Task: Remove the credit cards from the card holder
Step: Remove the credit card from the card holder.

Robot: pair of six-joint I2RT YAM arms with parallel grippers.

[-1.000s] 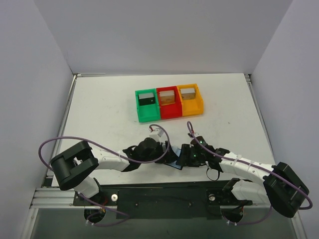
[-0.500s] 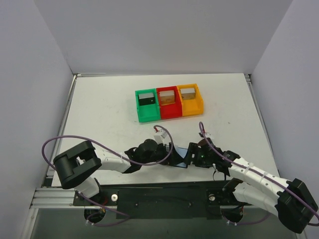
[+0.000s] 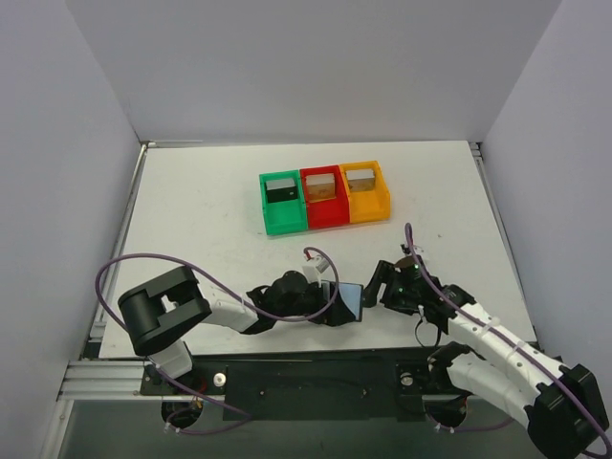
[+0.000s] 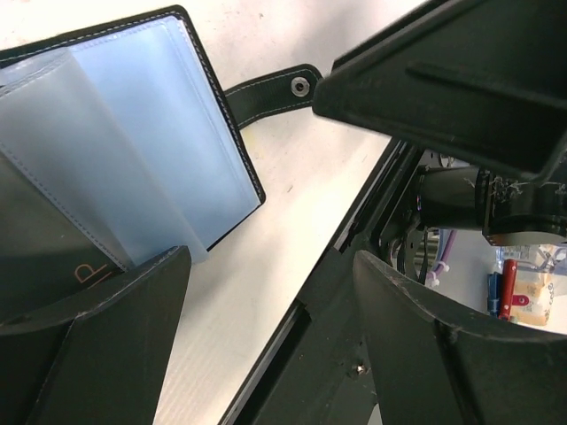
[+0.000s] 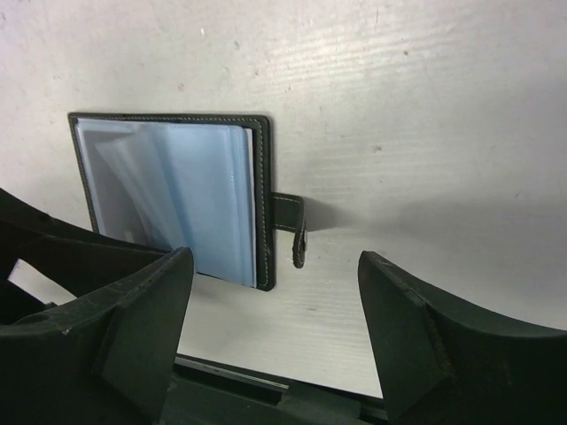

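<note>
My right gripper should come back from beyond the strap to steady the sleeves (image 5: 202, 190), since a clear sleeve (image 4: 99, 159) stands half turned near my left gripper.
The black card holder (image 3: 350, 301) lies open on the table near its front edge, between my two grippers. Its clear bluish sleeves (image 5: 177, 190) are fanned out, and its strap with the stud (image 4: 276, 87) sticks out to the side. No credit card shows clearly; a dark surface with an orange letter (image 4: 89, 274) sits under the sleeves. My left gripper (image 4: 270, 266) is open, one finger over the holder's left half. My right gripper (image 5: 275, 261) is open and apart from the holder, just right of the strap (image 5: 294, 228).
Green (image 3: 282, 203), red (image 3: 323, 197) and orange (image 3: 366, 191) bins stand in a row at the back middle. The table's front edge and the black base rail (image 4: 337, 354) run just below the holder. The right arm's black body (image 4: 443, 80) looms close in the left wrist view.
My right gripper has opened and drawn back to the right, away from the card holder. The left arm has shifted slightly right, and the holder's sleeves now show.
</note>
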